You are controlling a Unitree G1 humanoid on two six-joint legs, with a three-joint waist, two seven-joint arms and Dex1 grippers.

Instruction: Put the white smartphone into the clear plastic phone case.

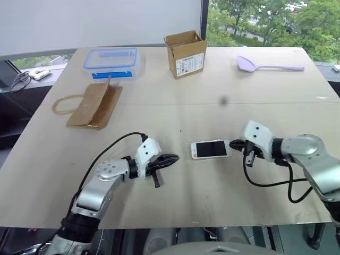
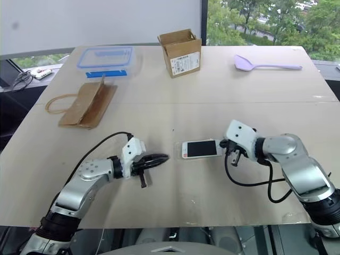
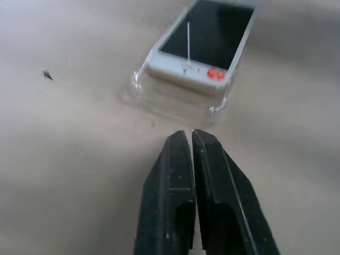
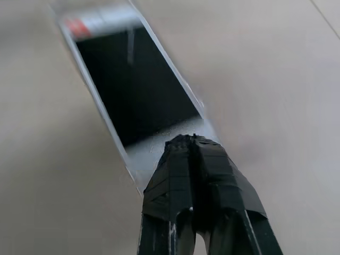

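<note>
My right gripper should move back toward the red sticker with my left gripper braced against the case, because the clear case's empty end [image 1: 187,151] sticks out past the white smartphone.
The white smartphone [image 1: 211,149] lies screen up at the table's middle, inside the clear plastic phone case [image 3: 175,101]. The case's end juts out a little past the phone's end that bears a red sticker. My left gripper [image 1: 172,158] is shut and empty, pointing at that end from the left with a small gap to the case [image 1: 187,151]. My right gripper [image 1: 234,143] is shut too, and its tips [image 4: 191,141] sit at the phone's [image 4: 138,85] right end, over the white bezel. I cannot tell whether they press on it.
At the back left stands a clear food box with a blue-rimmed lid [image 1: 111,61]. An open cardboard box [image 1: 186,53] is at the back middle and a lilac spatula [image 1: 268,66] at the back right. A brown paper bag [image 1: 95,104] lies at the left.
</note>
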